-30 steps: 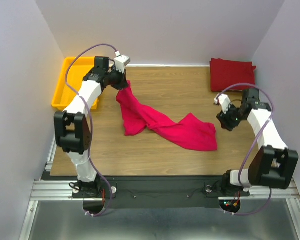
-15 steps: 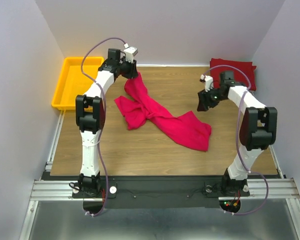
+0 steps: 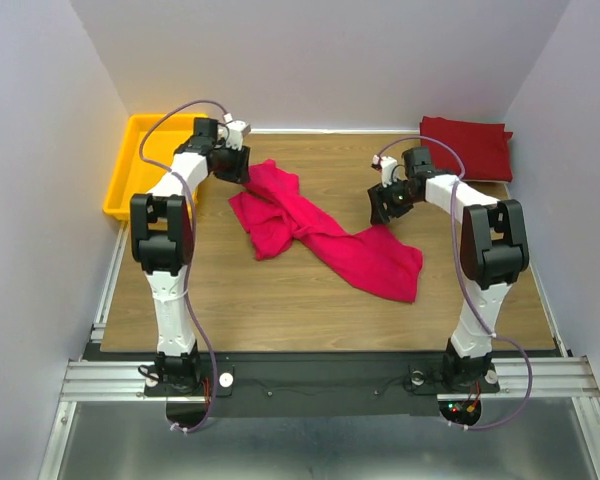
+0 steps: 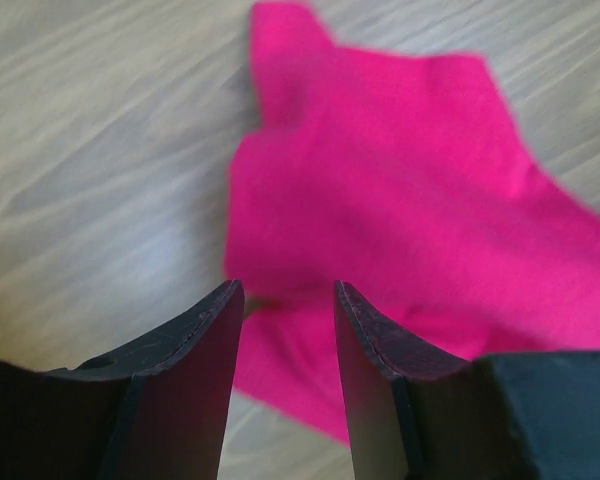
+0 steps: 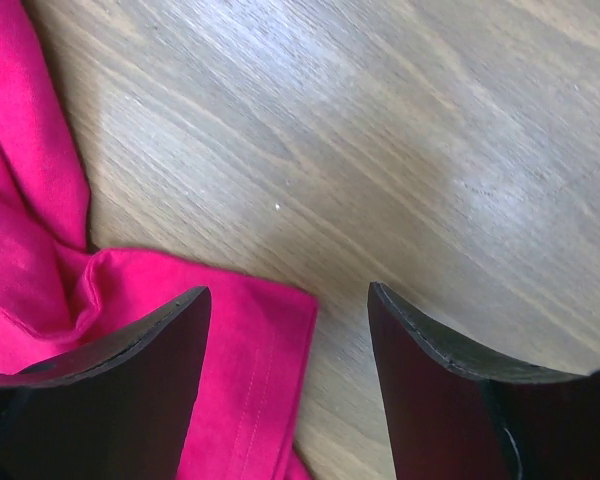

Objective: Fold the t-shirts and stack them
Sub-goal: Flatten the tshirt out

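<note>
My gripper will lift the magenta-pink t-shirt (image 3: 365, 262), and it will fall open into a wide sheet, because it lies bunched up in loose overlapping folds (image 3: 280, 212).
The magenta-pink t-shirt (image 3: 320, 225) lies crumpled in a long diagonal strip across the wooden table (image 3: 230, 290). The crimson t-shirt (image 3: 467, 147) rests folded at the back right corner. My left gripper (image 3: 235, 168) hovers open at the pink shirt's upper left end; in the left wrist view the gripper (image 4: 288, 290) has pink cloth (image 4: 400, 190) below it and nothing between the fingers. My right gripper (image 3: 380, 208) is open just above the shirt's right end. In the right wrist view the gripper (image 5: 288, 292) straddles a hemmed corner of the pink shirt (image 5: 250, 390).
A yellow plastic tray (image 3: 120, 190) sits at the back left, on the table's corner. White walls close in on three sides. Bare wood (image 5: 380, 130) shows beyond the right fingers.
The left gripper has opened and let go of the pink shirt's end, which dropped onto the table. The right arm swung in leftward to the shirt's right end, opening wider.
</note>
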